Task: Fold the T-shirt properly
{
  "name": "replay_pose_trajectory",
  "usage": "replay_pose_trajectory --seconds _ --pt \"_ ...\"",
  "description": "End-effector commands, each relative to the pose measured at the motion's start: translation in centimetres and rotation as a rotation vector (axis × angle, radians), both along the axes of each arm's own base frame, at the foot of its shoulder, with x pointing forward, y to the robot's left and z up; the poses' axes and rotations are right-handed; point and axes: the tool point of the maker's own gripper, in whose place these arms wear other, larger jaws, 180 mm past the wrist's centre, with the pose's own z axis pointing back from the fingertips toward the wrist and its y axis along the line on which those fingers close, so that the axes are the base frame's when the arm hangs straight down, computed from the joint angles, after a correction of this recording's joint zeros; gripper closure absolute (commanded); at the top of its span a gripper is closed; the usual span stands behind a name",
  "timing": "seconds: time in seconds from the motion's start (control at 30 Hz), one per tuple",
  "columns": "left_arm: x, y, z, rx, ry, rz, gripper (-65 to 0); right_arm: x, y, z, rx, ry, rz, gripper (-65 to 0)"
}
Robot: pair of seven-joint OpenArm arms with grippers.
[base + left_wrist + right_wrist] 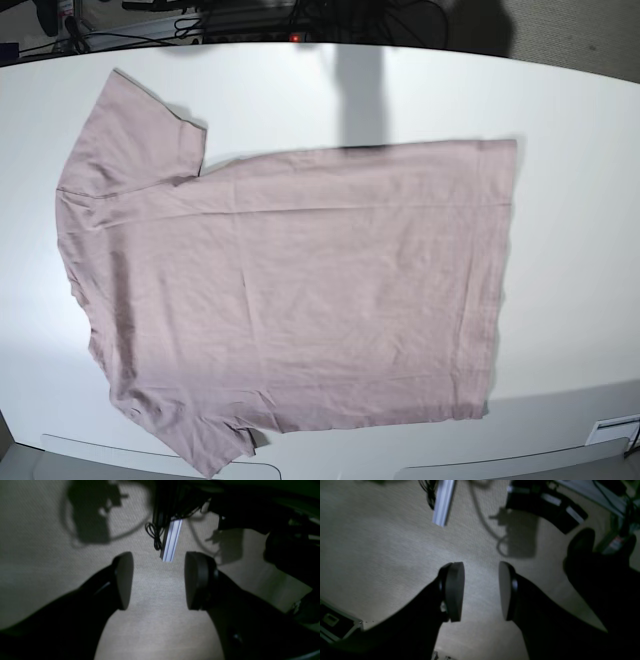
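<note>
I should keep moving my open left gripper to the flat T-shirt at its hem corner (pixel 512 145), clear and nearest the cables, until its fingers straddle the T-shirt's side edge (pixel 494 144).
The dusty pink T-shirt (pixel 290 285) lies spread flat on the white table (pixel 580 150) in the base view, collar end to the left, hem to the right, one sleeve at the top left and one at the bottom left. Neither arm shows in the base view. My left gripper (pixel 158 580) is open and empty, seen in its wrist view over beige carpet. My right gripper (pixel 481 591) is open and empty, also over carpet. The T-shirt shows in neither wrist view.
An aluminium rail (pixel 171 541) with black cables (pixel 153 533) stands on the carpet between the arms; it also shows in the right wrist view (pixel 443 502). Dark equipment (pixel 545 502) sits nearby. Cables and gear (pixel 200 20) lie behind the table's far edge.
</note>
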Motion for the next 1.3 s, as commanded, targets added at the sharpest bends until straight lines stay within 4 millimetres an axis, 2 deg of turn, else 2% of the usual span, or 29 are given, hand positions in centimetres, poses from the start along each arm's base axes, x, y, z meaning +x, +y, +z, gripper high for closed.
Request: replay_pose_trajectory --seconds 0.0,0.2,0.43,0.63,0.77,0.83,0.97,1.07,1.27 --pt "-1.2 0.3 0.7 -0.001 0.01 -0.003 -32.6 -1.2 -0.2 0.9 0.008 0.022 0.01 -24.2" --pt "-2.0 0.0 2.8 -0.015 -0.005 0.01 -32.6 -1.7 0.8 3.1 0.044 0.017 0.038 -24.2" --pt "-2.8 -0.4 5.2 -0.018 -0.019 -0.024 -32.6 -1.8 2.0 4.3 0.076 0.009 0.04 -24.2" --pt "-3.3 -1.0 6.5 -0.036 0.016 -0.057 -32.6 -0.8 3.1 5.2 0.105 -0.022 0.058 -24.2" --pt "-2.9 -1.0 8.0 -0.057 0.011 -0.058 -31.9 0.5 3.7 6.6 0.119 -0.06 0.053 -24.2" --pt "-2.5 -1.0 8.9 -0.059 -0.004 -0.075 -31.9 1.7 3.6 7.6 0.116 -0.095 0.048 -24.2" --pt "-1.0 -1.1 11.0 -0.051 -0.057 -0.102 -31.9 7.7 2.6 9.1 0.087 -0.251 0.045 -24.2" --pt "1.1 -1.0 12.2 -0.039 -0.119 -0.124 -31.9 10.2 1.5 10.0 0.044 -0.296 0.05 -24.2" --pt "5.9 -0.4 15.0 0.005 -0.25 -0.168 -31.9 15.0 0.8 12.3 0.017 -0.436 0.063 -24.2"
